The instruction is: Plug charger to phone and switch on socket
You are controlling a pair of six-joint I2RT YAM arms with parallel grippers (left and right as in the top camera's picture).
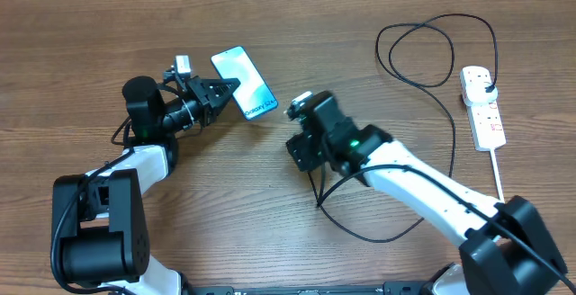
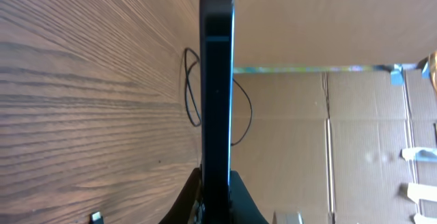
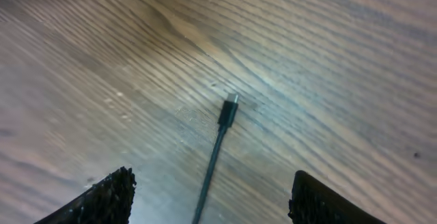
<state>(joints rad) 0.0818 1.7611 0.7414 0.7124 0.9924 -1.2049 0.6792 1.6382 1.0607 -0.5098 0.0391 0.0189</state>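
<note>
The charger's connector tip [image 3: 233, 98] is lying loose on the wood, so my left gripper should hold the phone back while my right gripper picks up the connector [image 3: 227, 115].
My left gripper [image 1: 219, 91] is shut on the phone [image 1: 245, 81] and holds it off the table with its light blue screen showing from above. The left wrist view looks along the phone's [image 2: 217, 80] black edge, with the jaws of that gripper [image 2: 217, 207] pressed on both faces. My right gripper [image 1: 299, 151] hangs open just right of the phone. In the right wrist view the charger's connector tip [image 3: 229, 109] lies on the wood, and its thin cable runs back between the spread fingers [image 3: 102, 198] of the gripper [image 3: 212, 203], touching neither. The charger cable [image 1: 378, 236] loops to a white plug [image 1: 486, 83] in the socket [image 1: 486, 115].
The white power strip lies at the far right of the wooden table [image 1: 108, 25], its white cord [image 1: 498, 176] trailing toward the front. The black cable makes a large loop [image 1: 423, 52] at the back right. Cardboard panels [image 2: 355, 142] stand behind the table.
</note>
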